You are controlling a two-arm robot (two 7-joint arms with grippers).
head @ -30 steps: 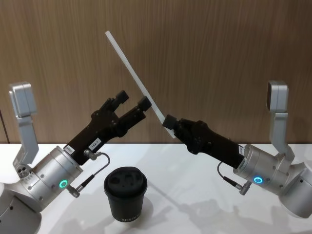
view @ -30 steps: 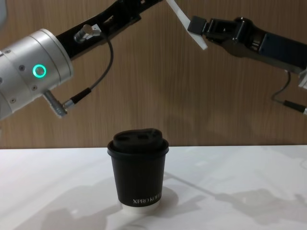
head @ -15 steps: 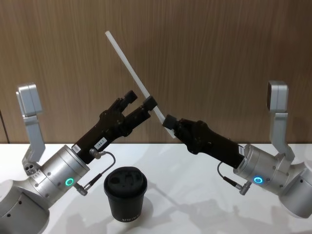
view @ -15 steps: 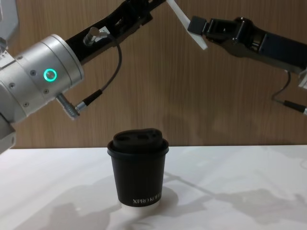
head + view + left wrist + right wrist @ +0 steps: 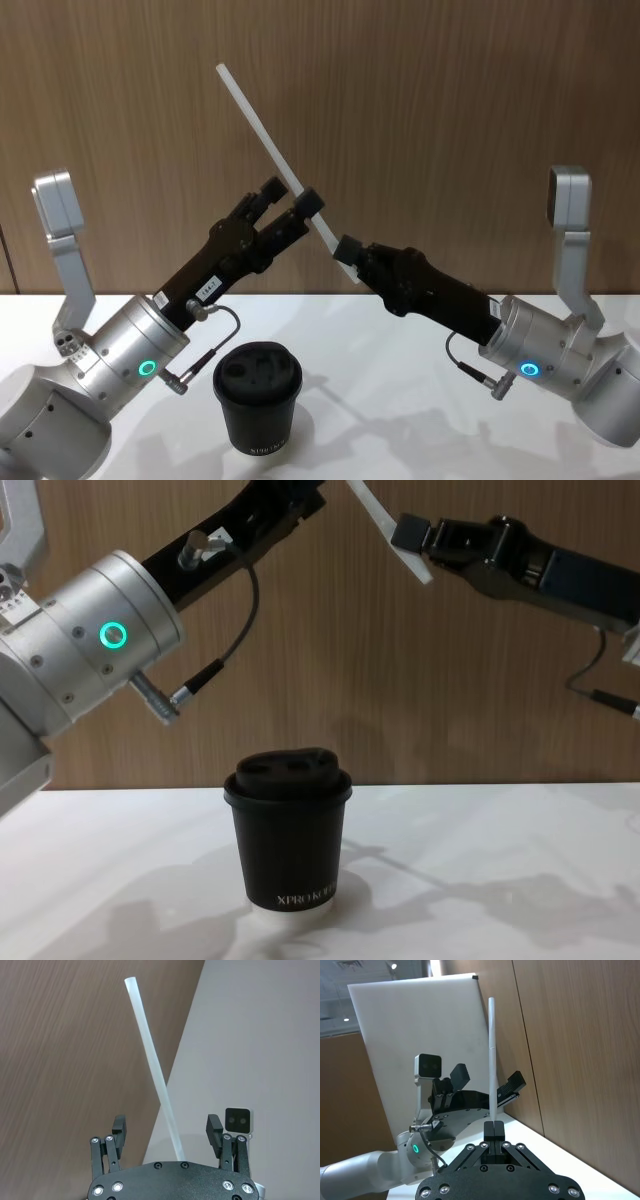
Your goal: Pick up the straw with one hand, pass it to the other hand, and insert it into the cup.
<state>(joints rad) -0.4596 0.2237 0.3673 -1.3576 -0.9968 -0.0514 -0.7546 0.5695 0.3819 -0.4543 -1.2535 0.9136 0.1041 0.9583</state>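
The white straw (image 5: 258,125) slants up from its held lower end (image 5: 347,268) without bending, so it should keep straight and slide down through the lid when the robot pushes it.
The white straw (image 5: 255,120) slants up in the air above the table, tilted to the left. My right gripper (image 5: 346,250) is shut on its lower end, seen from behind as closed pads (image 5: 493,1129). My left gripper (image 5: 291,193) is open, and the straw (image 5: 150,1060) passes between its two spread fingers (image 5: 119,1126) without visible contact. The black cup (image 5: 257,395) with its domed lid stands upright on the white table (image 5: 400,400), below and between the arms. In the chest view the cup (image 5: 290,830) is central, with the straw (image 5: 375,510) and right gripper (image 5: 410,535) high above it.
A brown wood-grain wall stands close behind the table. The silver wrist of the left arm (image 5: 95,645), with its green ring light and a looping cable, hangs to the left of the cup. A white panel (image 5: 420,1035) stands behind the left arm.
My left gripper has moved up and forward, so its open fingers now straddle the straw above the right gripper's hold. The right arm, straw and cup have stayed in place.
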